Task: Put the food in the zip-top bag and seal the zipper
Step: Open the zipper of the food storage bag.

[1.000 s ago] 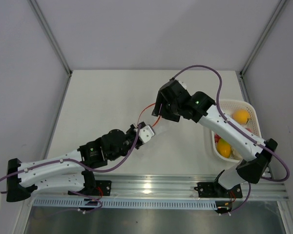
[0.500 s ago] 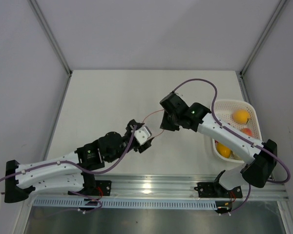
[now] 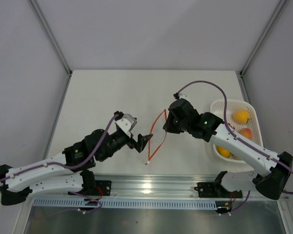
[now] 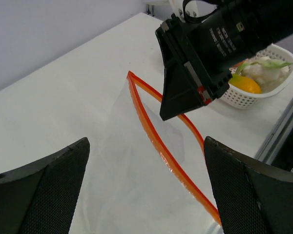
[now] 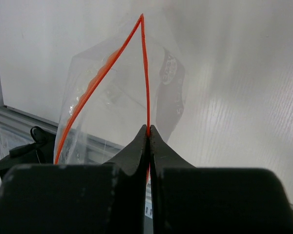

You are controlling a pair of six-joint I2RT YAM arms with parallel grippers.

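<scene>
Next, my left gripper takes hold of the facing zipper strip (image 3: 152, 129) to free my right gripper, which is closest to the food in the white basket and is busy at one zipper strip.
The clear zip-top bag (image 4: 132, 151) stands on the table between the arms with its mouth spread apart. Its orange zipper (image 4: 154, 136) forms an open loop (image 3: 156, 147). My right gripper (image 5: 148, 130) is shut on one side of the zipper strip (image 5: 144, 73) and holds that edge up; it also shows in the left wrist view (image 4: 165, 116). My left gripper (image 4: 146, 190) is open just left of the bag (image 3: 157, 131), touching nothing. The food lies in the white basket (image 3: 212, 105): an orange fruit (image 3: 241, 116), a yellow one (image 3: 223, 151), and a white-green piece (image 4: 266, 68).
The white perforated basket (image 4: 278, 90) stands at the table's right edge, under the right arm's forearm. A metal rail (image 3: 151, 187) runs along the near edge. Grey walls close the table at the back and both sides.
My left gripper has opened, let go of the bag and drawn back to the left. My right gripper has come nearer and shut on the zipper strip; the bag's mouth has spread apart.
</scene>
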